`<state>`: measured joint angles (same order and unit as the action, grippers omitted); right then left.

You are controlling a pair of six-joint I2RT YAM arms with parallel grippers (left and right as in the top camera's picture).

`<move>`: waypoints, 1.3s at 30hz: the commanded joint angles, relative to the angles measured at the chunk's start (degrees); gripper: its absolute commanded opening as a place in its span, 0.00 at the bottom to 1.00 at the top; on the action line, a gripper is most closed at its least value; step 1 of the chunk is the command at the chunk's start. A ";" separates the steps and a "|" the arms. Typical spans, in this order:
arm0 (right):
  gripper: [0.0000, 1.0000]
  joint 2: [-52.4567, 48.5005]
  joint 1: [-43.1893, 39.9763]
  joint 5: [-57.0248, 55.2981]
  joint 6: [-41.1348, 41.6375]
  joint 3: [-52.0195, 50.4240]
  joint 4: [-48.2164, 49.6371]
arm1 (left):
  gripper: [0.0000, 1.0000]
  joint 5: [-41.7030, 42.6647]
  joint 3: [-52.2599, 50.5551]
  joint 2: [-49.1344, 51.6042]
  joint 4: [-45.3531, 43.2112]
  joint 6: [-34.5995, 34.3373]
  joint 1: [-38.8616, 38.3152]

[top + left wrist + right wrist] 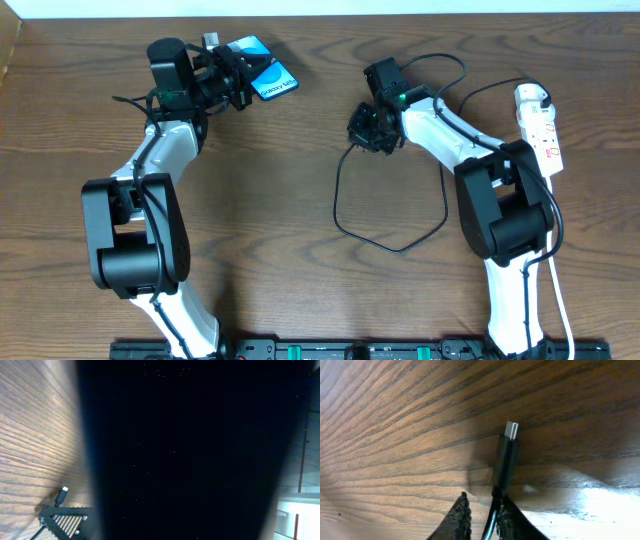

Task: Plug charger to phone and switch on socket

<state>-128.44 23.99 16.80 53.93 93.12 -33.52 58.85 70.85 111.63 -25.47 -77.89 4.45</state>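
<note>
Next, I raise the phone (272,75) and straighten it because it slants low in my left gripper, then bring the tip of the charger's plug up to the phone's lower edge (281,91).
My left gripper (240,80) is shut on the phone (268,72), holding its blue screen at the back left of the table. In the left wrist view the phone (190,450) is a dark mass that fills the middle of the frame and hides my fingers. My right gripper (368,128) is shut on the charger (340,210), a thin black cable looping across the table. In the right wrist view its plug tip (506,455) sticks out past the fingertips (482,497), just above the wood. The plug tip also shows in the left wrist view (62,495). The white socket (543,130) lies at the far right.
The wooden table (300,290) carries the cable's loop in the middle. A thicker white cord (562,310) runs from the socket toward the front edge beside the right arm. A white plug (530,97) sits at the socket's far end.
</note>
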 commanded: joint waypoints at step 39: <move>0.01 15.28 -0.42 50.07 -36.44 -0.07 1.77 | 0.07 15.87 0.98 -0.20 -15.19 -1.05 0.26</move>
<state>-113.10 23.49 65.14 12.12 92.92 -33.10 79.05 70.83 111.66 -35.90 -74.32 4.45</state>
